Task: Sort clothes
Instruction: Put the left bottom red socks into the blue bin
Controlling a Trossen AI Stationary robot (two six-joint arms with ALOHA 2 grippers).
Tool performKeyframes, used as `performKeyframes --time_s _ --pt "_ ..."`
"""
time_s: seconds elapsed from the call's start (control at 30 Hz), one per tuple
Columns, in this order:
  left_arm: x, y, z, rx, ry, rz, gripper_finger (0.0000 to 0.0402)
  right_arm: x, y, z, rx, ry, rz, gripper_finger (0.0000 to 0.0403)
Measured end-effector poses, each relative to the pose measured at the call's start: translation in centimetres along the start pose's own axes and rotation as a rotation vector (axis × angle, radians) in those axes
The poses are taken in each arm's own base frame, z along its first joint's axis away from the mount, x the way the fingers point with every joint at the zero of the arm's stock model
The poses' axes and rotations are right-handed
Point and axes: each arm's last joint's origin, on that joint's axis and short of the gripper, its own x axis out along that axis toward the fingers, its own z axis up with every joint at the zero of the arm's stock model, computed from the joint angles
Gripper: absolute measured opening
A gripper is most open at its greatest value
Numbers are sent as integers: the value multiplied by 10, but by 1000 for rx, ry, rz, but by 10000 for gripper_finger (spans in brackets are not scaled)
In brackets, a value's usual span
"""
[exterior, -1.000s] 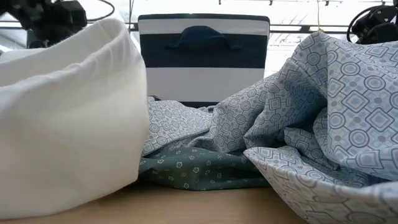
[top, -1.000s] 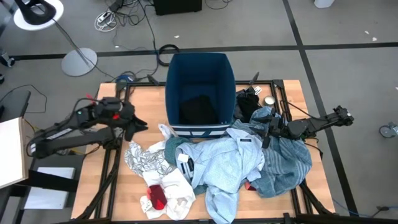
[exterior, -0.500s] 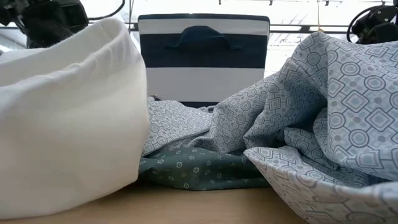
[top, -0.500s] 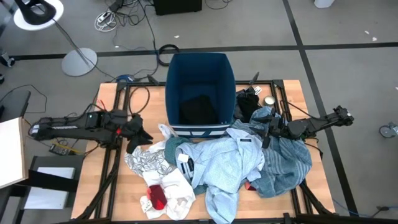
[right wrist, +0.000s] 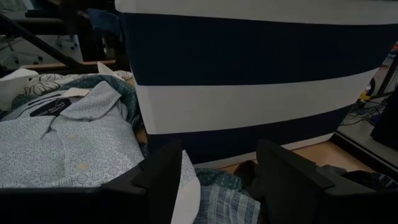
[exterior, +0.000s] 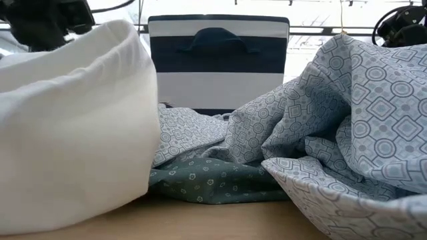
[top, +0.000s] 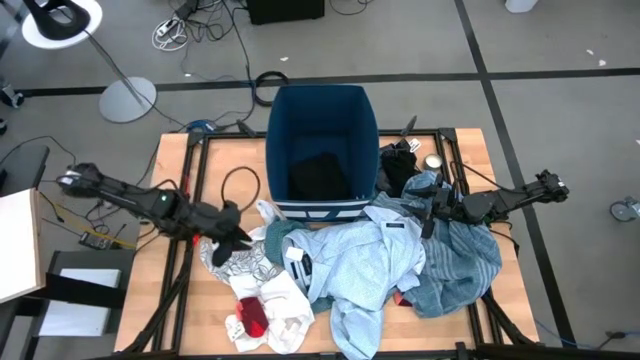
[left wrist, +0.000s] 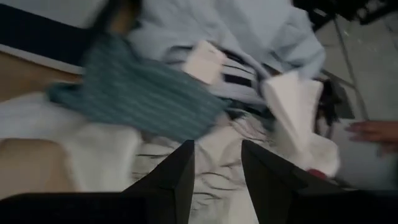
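Observation:
The small red piece (top: 252, 317) lies on top of the white cloth (top: 286, 310) with its whole outline showing, so only this piece will come up when I lift it.
The clothes lie in a heap before the dark blue bin (top: 322, 150): a light blue shirt (top: 360, 265), a teal striped cloth (top: 460, 265), a green shirt (top: 277, 240), a black-printed white cloth (top: 235, 265), and a white cloth (top: 280, 300) with a small red piece (top: 253, 316). A black garment (top: 320, 175) lies inside the bin. My left gripper (top: 235, 240) is open just above the printed cloth (left wrist: 217, 155). My right gripper (top: 430, 207) is open and empty over the heap's right side, facing the bin's wall (right wrist: 249, 87).
More black clothes (top: 400, 165) and a small round tin (top: 433, 162) lie right of the bin. Bare wood shows at the table's far left (top: 215, 160). In the low view the white cloth (exterior: 73, 113) and the light blue shirt (exterior: 320, 133) fill the foreground.
My left gripper has gone toward the table's right and near edges, with its arm stretching out, from beside the bin's left corner to over the black-printed white cloth. The clothes have not moved.

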Motion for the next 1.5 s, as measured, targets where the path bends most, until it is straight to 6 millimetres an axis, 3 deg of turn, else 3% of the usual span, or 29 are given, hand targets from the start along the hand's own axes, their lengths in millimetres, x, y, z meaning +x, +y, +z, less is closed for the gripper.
performKeyframes --time_s 0.5,0.8,1.07,1.37,1.5 --pt "27 -44 -32 -72 101 -47 131 0 0 0 0 0 0 210" --pt "43 -90 -32 51 189 55 130 0 0 0 0 0 0 210" --pt "76 -124 -46 164 353 222 130 0 0 0 0 0 0 210" --pt "109 -139 -63 186 442 255 130 0 0 0 0 0 0 210" --pt "117 -139 -67 190 465 298 81 0 0 0 0 0 0 210"
